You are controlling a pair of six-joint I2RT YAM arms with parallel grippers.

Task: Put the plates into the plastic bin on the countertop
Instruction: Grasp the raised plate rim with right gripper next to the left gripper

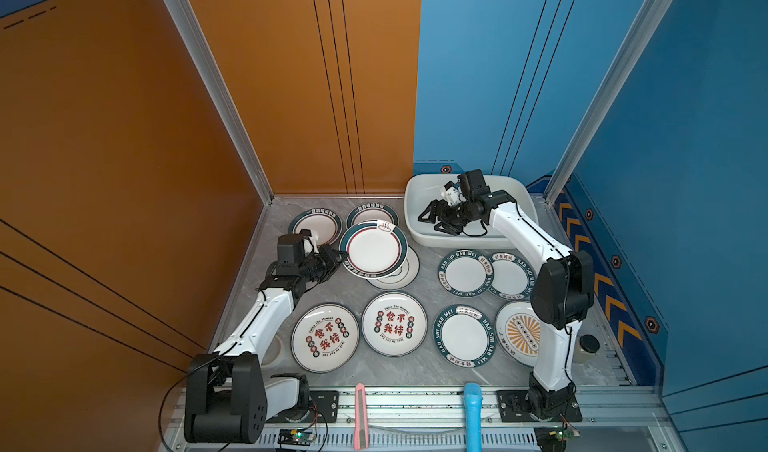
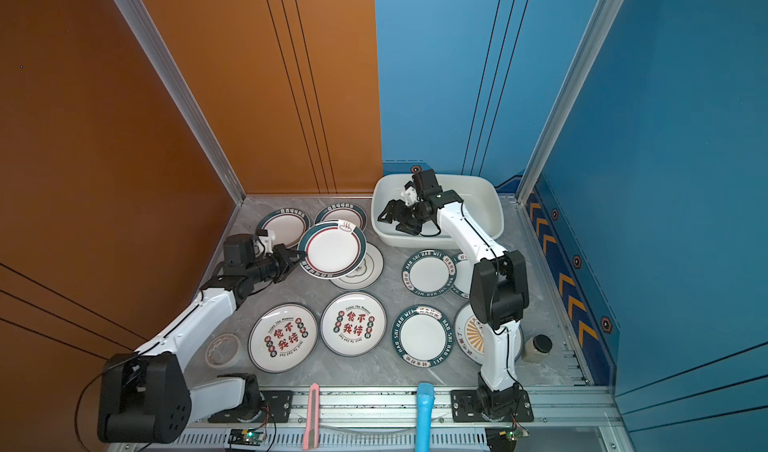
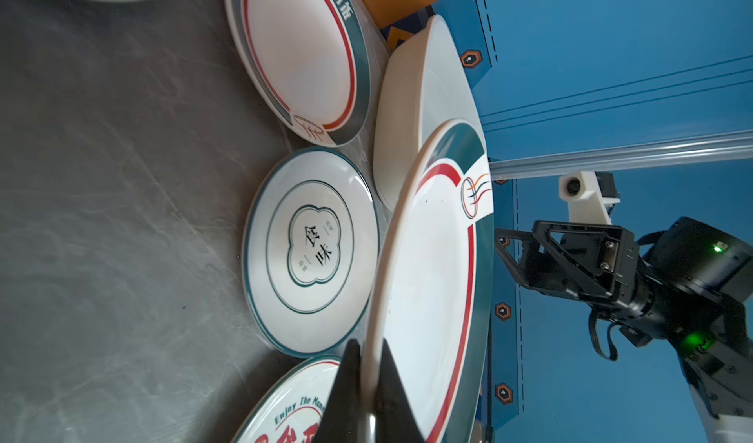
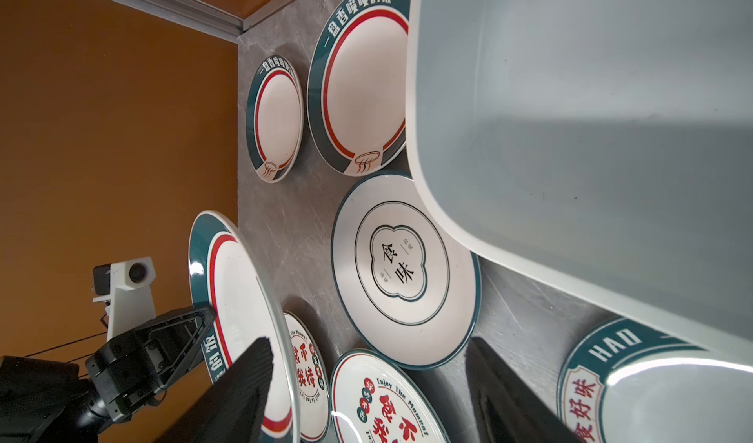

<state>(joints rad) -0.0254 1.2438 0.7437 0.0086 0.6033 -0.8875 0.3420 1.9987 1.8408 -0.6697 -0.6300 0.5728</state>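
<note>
The green-rimmed plate's free rim (image 1: 404,249) points toward my open right gripper (image 1: 434,220), so my left gripper should go on carrying the plate there until my right gripper takes hold of that plate's rim.
My left gripper (image 1: 338,258) (image 3: 370,363) is shut on the rim of a green-rimmed plate with a red ring (image 1: 372,249) (image 2: 332,250) (image 3: 432,282). It holds that plate tilted above a cloud-emblem plate (image 1: 405,273) (image 3: 311,253) (image 4: 403,265). My right gripper (image 1: 432,217) (image 2: 392,217) (image 4: 368,341) hangs open and empty over the left end of the white plastic bin (image 1: 519,188) (image 2: 490,196) (image 4: 570,135). No plate shows inside the bin. Several more plates lie flat on the grey countertop (image 1: 424,371), among them red-character ones (image 1: 394,324) and a sunburst one (image 1: 519,333).
A tape roll (image 2: 223,350) lies by the left arm's base and a small jar (image 1: 587,346) stands at the right edge. A pink cutter (image 1: 360,412) and a blue handle (image 1: 473,412) rest on the front rail. Orange and blue walls enclose the counter.
</note>
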